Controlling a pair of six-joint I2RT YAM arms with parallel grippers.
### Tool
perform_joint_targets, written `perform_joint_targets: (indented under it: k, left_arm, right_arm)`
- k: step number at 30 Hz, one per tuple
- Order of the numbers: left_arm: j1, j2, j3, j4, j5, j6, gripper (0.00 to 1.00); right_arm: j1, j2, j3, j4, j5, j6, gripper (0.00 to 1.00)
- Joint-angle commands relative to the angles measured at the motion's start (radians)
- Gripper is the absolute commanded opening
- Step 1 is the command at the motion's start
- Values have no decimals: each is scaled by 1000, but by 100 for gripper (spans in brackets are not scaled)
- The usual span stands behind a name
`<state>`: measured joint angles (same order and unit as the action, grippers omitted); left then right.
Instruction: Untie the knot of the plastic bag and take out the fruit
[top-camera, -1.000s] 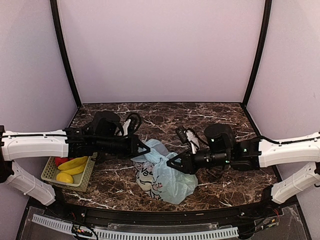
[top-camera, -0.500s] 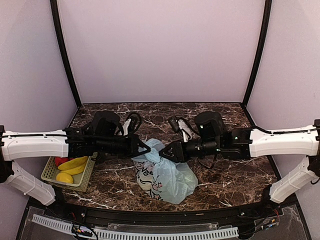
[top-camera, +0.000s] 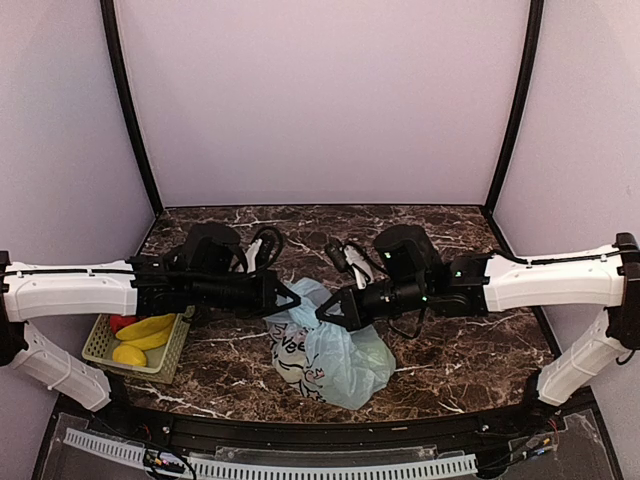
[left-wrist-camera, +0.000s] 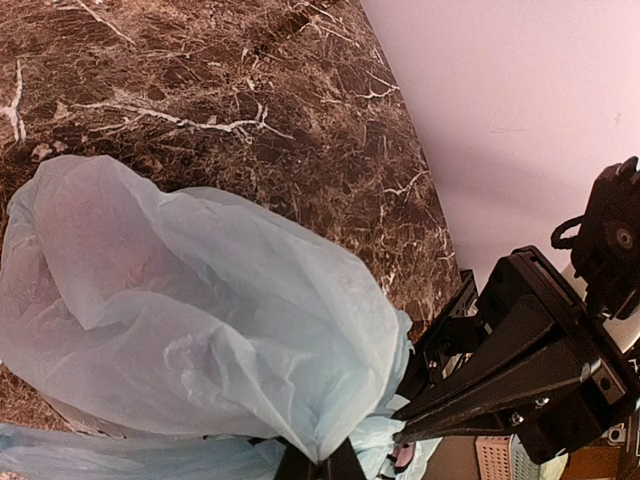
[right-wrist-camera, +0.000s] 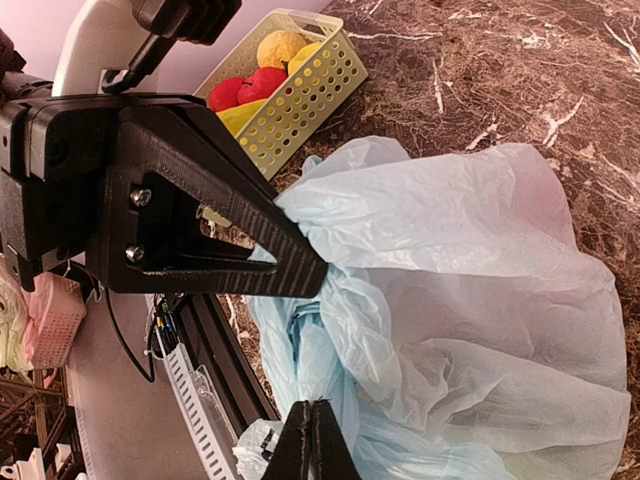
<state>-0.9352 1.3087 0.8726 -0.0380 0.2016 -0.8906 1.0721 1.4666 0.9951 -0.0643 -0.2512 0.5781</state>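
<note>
The bag's twisted strip (right-wrist-camera: 314, 352) is bunched between the robot's close-set grippers, so next the right gripper opens and takes the strip farther from the left gripper before opening the bag.
The pale blue-green plastic bag (top-camera: 325, 352) lies crumpled on the marble table between my two arms. My left gripper (top-camera: 296, 300) is shut on a pulled-up fold of the bag (left-wrist-camera: 200, 320) at its left top, with the plastic drawn into a point at the fingertips. From the right, my right gripper (top-camera: 322, 312) meets the bag, its fingers pressed together on a twisted strip of the plastic (right-wrist-camera: 335, 330). I cannot pick out the knot among the folds. The fruit is in the basket at the table's left edge.
A cream perforated basket (top-camera: 105, 345) with yellow bananas (top-camera: 148, 328) and red apples (right-wrist-camera: 250, 88) sits at the table's left edge. The table's black front rail (top-camera: 300, 432) runs close below the bag.
My right arm has swung left to the bag's top and its jaws, apart before, have shut there. The left arm and its grip have not moved.
</note>
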Motion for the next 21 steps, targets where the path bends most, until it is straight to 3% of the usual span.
perform_joint_targets:
  k: [1,12,21]
  left_arm:
    - [-2,-27,-24,17,3,10,1]
    - [4,-41,-33,-18,-31,34,1]
    - [27,-53,-47,-6,-33,45,1]
  right_arm:
    - [-3,0,12,12,-11,-7,0]
    - [-3,-154,-32,-14,83,-91,0]
    - [2,-232,-152,57,32,-57,0]
